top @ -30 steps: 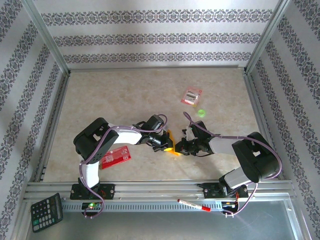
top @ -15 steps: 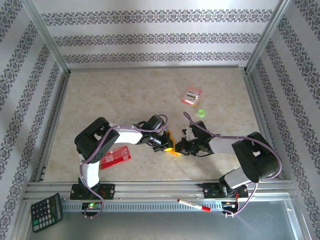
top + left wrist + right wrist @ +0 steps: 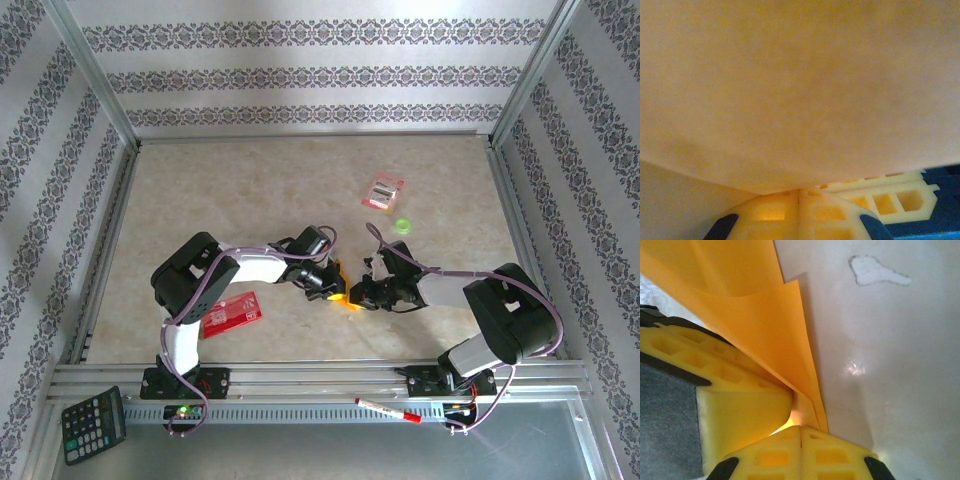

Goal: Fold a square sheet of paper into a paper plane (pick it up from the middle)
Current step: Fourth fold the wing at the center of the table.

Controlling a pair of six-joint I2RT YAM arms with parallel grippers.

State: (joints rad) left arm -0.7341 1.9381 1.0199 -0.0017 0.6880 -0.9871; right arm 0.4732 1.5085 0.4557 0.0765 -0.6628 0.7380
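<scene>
My left gripper should keep sliding along the paper's fold (image 3: 747, 350) while my right gripper holds the paper's narrow end (image 3: 816, 419), until it reaches the far end, and then let go.
The orange-yellow sheet of paper (image 3: 342, 288) is folded into layers and hangs between my two grippers near the table's front middle. My left gripper (image 3: 334, 291) reaches it from the left and my right gripper (image 3: 356, 296) from the right, fingertips nearly touching. In the left wrist view the paper (image 3: 800, 90) spreads just above the left gripper (image 3: 799, 197), whose jaws are shut on its lower edge. In the right wrist view several paper layers (image 3: 765, 315) run down into the shut right gripper (image 3: 801, 432). The left gripper's yellow fingers (image 3: 735, 405) lie against them.
A red packet (image 3: 232, 313) lies under the left arm. A small pink-and-white packet (image 3: 382, 192) and a green bit (image 3: 403, 226) sit further back on the right. A calculator (image 3: 93, 424) and a red marker (image 3: 388, 410) rest on the front rail. The pale tabletop (image 3: 890, 365) lies beside the paper.
The left arm has shifted slightly to the right. The paper stays pinched between both grippers in the same spot.
</scene>
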